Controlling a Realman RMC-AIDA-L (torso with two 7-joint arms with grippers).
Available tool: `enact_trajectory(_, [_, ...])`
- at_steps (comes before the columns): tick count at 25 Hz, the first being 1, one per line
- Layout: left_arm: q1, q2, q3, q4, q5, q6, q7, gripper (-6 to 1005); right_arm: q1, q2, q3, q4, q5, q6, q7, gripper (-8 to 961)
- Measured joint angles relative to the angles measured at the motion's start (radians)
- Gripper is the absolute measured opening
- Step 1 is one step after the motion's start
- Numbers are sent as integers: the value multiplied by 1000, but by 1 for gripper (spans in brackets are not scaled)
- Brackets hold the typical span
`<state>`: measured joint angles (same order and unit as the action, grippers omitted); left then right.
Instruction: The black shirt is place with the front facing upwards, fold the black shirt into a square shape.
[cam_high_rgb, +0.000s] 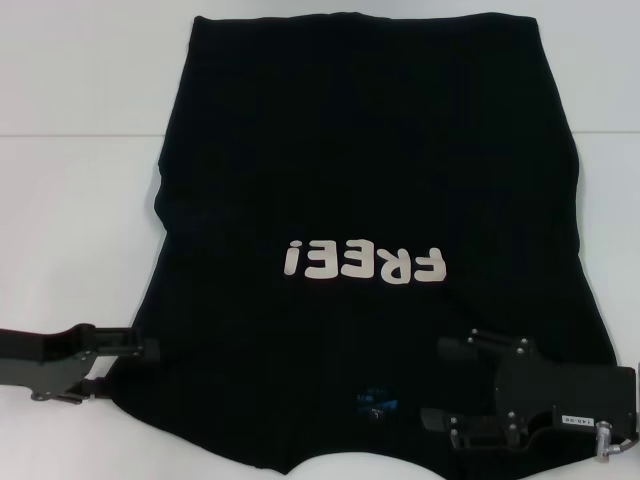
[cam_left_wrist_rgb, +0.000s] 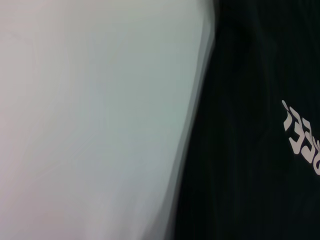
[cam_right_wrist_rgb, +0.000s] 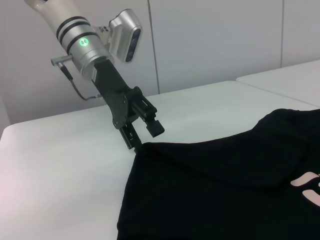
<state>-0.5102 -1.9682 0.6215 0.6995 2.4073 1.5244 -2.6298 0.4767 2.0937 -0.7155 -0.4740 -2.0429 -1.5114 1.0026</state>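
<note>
The robot will pull the black shirt's sleeves toward itself, and the whole shirt (cam_high_rgb: 368, 180) should slide along, as its far hem (cam_high_rgb: 365, 18) lies flat and free.
The black shirt (cam_high_rgb: 370, 180) lies flat on the white table, front up, with white "FREE!" lettering (cam_high_rgb: 365, 263) and a small blue neck label (cam_high_rgb: 378, 402) near its collar at the front edge. My left gripper (cam_high_rgb: 150, 352) is at the shirt's left edge, low over the table. In the right wrist view it (cam_right_wrist_rgb: 145, 136) is open, with one finger (cam_right_wrist_rgb: 132, 141) touching the shirt's edge (cam_right_wrist_rgb: 150, 150) and the other raised. My right gripper (cam_high_rgb: 436, 382) is open over the shirt's near right part. The left wrist view shows the shirt (cam_left_wrist_rgb: 240, 150) beside bare table.
The white table (cam_high_rgb: 70, 230) stretches to the left of the shirt, and a seam (cam_high_rgb: 80, 133) runs across it at the back. A pale wall (cam_right_wrist_rgb: 210, 40) stands behind the table in the right wrist view.
</note>
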Motion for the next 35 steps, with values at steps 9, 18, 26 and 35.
enact_trajectory(9, [-1,-3,15,1,3,-6,1,898,0,0,2,0,1,-14,-1,919])
enact_trajectory(18, [-13,-13,34,8,3,-11,9,861,0,0,4,0,1,-14,1,918])
enact_trajectory(26, [-17,-22,37,19,26,-35,17,723,-1,-1,15,-2,1,-23,3,917])
enact_trajectory(35, [-18,-22,34,18,26,-38,36,384,-2,-2,30,-4,1,-28,14,915])
